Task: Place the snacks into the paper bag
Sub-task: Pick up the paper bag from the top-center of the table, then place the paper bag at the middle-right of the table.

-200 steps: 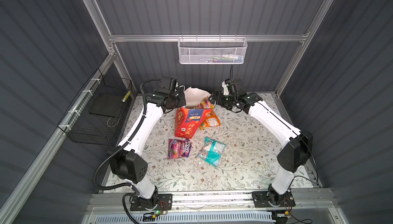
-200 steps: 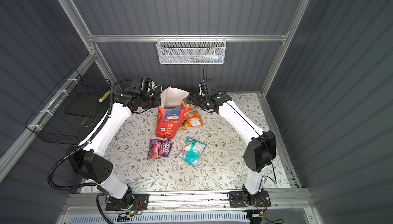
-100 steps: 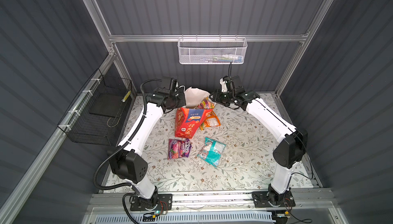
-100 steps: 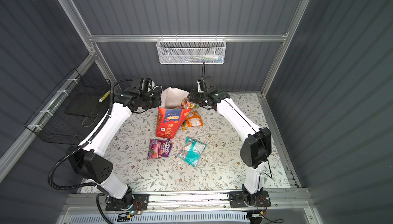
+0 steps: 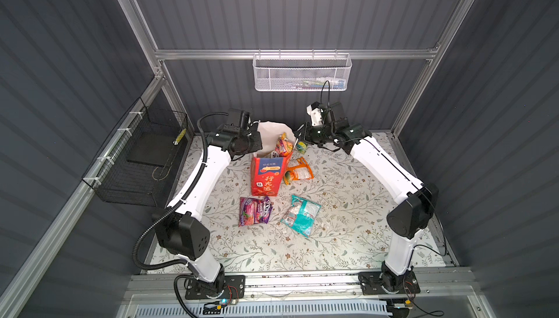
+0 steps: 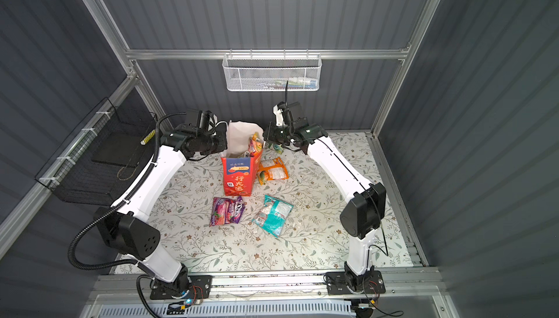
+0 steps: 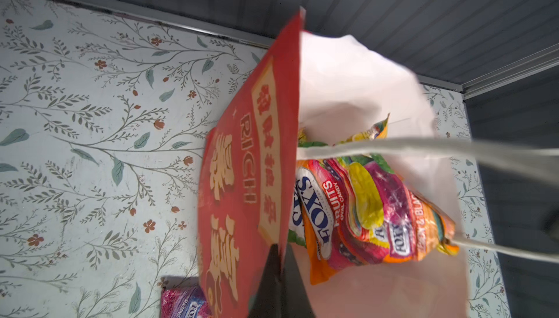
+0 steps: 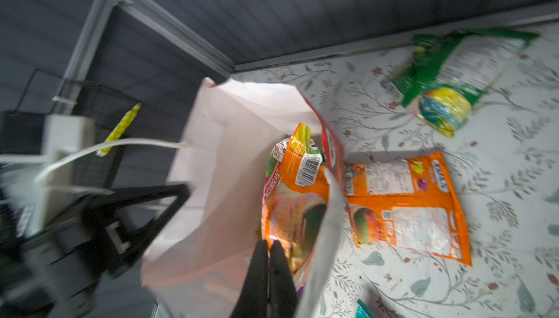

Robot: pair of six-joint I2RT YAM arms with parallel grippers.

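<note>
The snacks are piled up against the paper bag's side near my right gripper, so both my grippers should swing the bag back and put it down past the teal packet.
The red paper bag (image 5: pixel 266 174) (image 6: pixel 239 177) stands open at the back of the table, with snacks (image 7: pixel 363 204) (image 8: pixel 295 198) inside. My left gripper (image 7: pixel 279 245) (image 5: pixel 255 144) is shut on the bag's left rim (image 7: pixel 290 138). My right gripper (image 8: pixel 269 242) (image 5: pixel 298 133) is shut on the bag's right rim. An orange packet (image 5: pixel 298 170) (image 8: pixel 405 207) and a green packet (image 5: pixel 301 147) (image 8: pixel 444 80) lie to the right of the bag. A purple packet (image 5: pixel 255 210) (image 7: pixel 181 303) and a teal packet (image 5: pixel 301 215) lie in front.
A white mesh basket (image 5: pixel 302 73) hangs on the back wall above the arms. A black wire basket (image 5: pixel 136 162) is fixed to the left wall. The bag's white cord handle (image 7: pixel 423 147) stretches across the left wrist view.
My right gripper's jaws have gone from wide open to shut, and it has risen a little beside the bag's mouth. The left arm has stayed in place, and the bag has turned and straightened up.
</note>
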